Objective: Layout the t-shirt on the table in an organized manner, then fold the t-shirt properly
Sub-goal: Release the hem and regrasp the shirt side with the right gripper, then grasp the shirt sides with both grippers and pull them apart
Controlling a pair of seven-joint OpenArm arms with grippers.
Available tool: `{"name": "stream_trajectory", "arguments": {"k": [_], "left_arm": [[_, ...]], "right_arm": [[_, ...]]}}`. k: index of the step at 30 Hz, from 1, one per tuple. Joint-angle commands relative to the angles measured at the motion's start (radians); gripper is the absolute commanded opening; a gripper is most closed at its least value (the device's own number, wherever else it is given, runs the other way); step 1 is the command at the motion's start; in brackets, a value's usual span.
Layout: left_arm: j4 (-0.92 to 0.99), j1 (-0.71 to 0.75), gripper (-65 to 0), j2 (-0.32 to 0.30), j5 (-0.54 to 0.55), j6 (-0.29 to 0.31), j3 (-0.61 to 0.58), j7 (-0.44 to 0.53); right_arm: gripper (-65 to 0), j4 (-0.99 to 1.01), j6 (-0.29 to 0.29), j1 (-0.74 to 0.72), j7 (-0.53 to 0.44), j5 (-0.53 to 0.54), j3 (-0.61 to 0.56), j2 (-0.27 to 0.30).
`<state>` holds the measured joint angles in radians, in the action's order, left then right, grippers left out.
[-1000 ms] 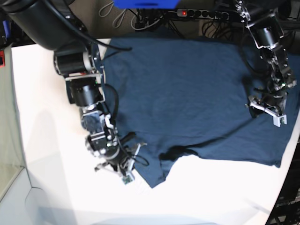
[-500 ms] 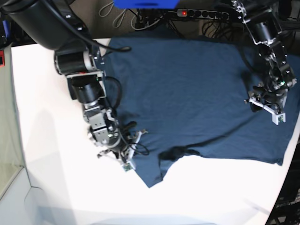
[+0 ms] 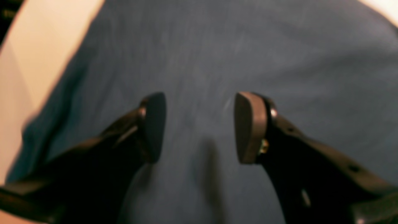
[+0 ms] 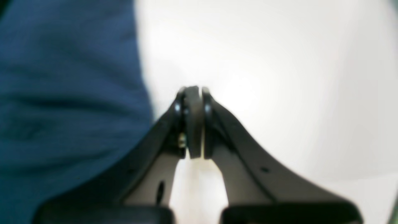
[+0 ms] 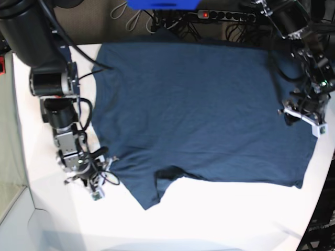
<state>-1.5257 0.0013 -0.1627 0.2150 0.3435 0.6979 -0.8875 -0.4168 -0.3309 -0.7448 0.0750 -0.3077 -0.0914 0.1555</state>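
Note:
The robot's right gripper is closed beyond the t-shirt's edge (image 5: 119,179), so it should move back over the t-shirt's fabric (image 5: 138,168) and slide the t-shirt toward the grey wall.
The dark navy t-shirt (image 5: 199,104) lies spread wide over the white table (image 5: 220,219), with a small fold at its near edge. My right gripper (image 5: 97,192) is low beside the shirt's near-left corner. In the right wrist view that gripper (image 4: 193,93) is shut over bare table (image 4: 279,62), nothing shows between its fingers, and the t-shirt (image 4: 62,93) lies just to its left. My left gripper (image 5: 302,119) hovers over the shirt's right side. The left wrist view shows it (image 3: 200,105) open above smooth t-shirt fabric (image 3: 217,46), with table (image 3: 37,62) at the left.
A power strip (image 5: 220,14) with a red light, cables and a blue object (image 5: 162,4) sit behind the table's far edge. The table's curved edge (image 5: 314,204) runs down the right. A grey wall (image 5: 10,157) borders the left.
The t-shirt has slid leftward across the table, its near corner with it. My right arm has swung left, still shut. The left gripper has shifted slightly right and stays open.

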Motion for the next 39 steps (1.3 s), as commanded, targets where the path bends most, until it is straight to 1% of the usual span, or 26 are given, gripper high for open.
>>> {"name": "stream_trajectory", "arguments": {"k": [1,3,5,8,9,10,12,13,15,19,20,22,24,27,29,31,33,37,39], "left_arm": [[-0.019,-0.017,-30.7,-0.011,0.013,-0.002,-0.002,0.024],[-0.017,-0.004,-30.7,-0.011,0.013,-0.002,-0.002,0.023],[-0.017,0.003,-30.7,-0.011,0.013,-0.002,-0.004,0.024],[-0.019,0.004,-30.7,-0.013,0.013,-0.002,0.003,0.018],[-0.022,0.007,-30.7,-0.018,0.013,-0.002,0.004,0.018],[-0.025,0.012,-30.7,-0.021,0.013,-0.002,0.004,0.018],[-0.028,0.016,-30.7,-0.024,0.013,-0.002,0.006,0.018],[-0.028,0.016,-30.7,-0.036,0.013,-0.002,0.015,0.018],[-0.026,0.015,-30.7,-0.050,0.013,-0.002,0.039,0.018],[-0.026,0.010,-30.7,-0.073,0.013,-0.002,0.087,0.017],[-0.026,0.009,-30.7,-0.079,0.013,-0.002,0.095,0.017],[-0.026,0.009,-30.7,-0.088,0.013,-0.002,0.104,0.017],[-0.026,0.009,-30.7,-0.096,0.013,-0.002,0.104,0.017],[-0.026,0.010,-30.7,-0.100,0.013,-0.002,0.104,0.017],[-0.025,0.015,-30.7,-0.100,0.013,-0.002,0.104,0.017],[-0.020,0.016,-30.7,-0.100,0.013,-0.002,0.104,0.017],[-0.017,0.016,-30.7,-0.100,0.013,-0.002,0.104,0.017],[-0.020,0.016,-30.7,-0.096,0.013,-0.002,0.104,0.017],[-0.025,0.016,-30.7,-0.094,0.013,-0.002,0.098,0.017]], "right_arm": [[-65.0,-0.017,0.013,-0.055,-0.042,0.006,0.002,0.002],[-65.0,-0.017,0.013,-0.097,-0.033,0.008,0.003,0.003],[-65.0,-0.017,0.011,-0.127,0.001,0.008,0.008,0.005],[-65.0,-0.018,0.005,-0.158,0.076,0.008,0.061,-0.004],[-65.0,-0.018,0.002,-0.158,0.110,0.008,0.094,-0.017],[-65.0,-0.027,-0.021,-0.157,0.144,0.008,0.123,-0.029],[-65.0,-0.078,-0.109,-0.126,0.210,0.008,0.181,-0.050],[-65.0,-0.109,-0.142,-0.098,0.239,0.008,0.204,-0.067],[-65.0,-0.205,-0.208,-0.042,0.305,0.008,0.244,-0.112],[-65.0,-0.495,-0.351,0.143,0.435,0.008,0.250,-0.221],[-65.0,-0.554,-0.367,0.181,0.460,0.008,0.250,-0.247],[-65.0,-0.655,-0.367,0.248,0.507,0.006,0.247,-0.293],[-65.0,-0.742,-0.367,0.316,0.549,0.005,0.226,-0.313],[-65.0,-0.776,-0.367,0.393,0.555,0.005,0.172,-0.313],[-65.0,-0.775,-0.367,0.425,0.543,0.005,0.163,-0.310],[-65.0,-0.755,-0.367,0.443,0.521,0.005,0.160,-0.277],[-65.0,-0.689,-0.367,0.431,0.490,0.005,0.163,-0.253],[-65.0,-0.480,-0.363,0.348,0.400,0.008,0.166,-0.159],[-65.0,-0.344,-0.285,0.288,0.322,0.008,0.167,-0.107]]}}
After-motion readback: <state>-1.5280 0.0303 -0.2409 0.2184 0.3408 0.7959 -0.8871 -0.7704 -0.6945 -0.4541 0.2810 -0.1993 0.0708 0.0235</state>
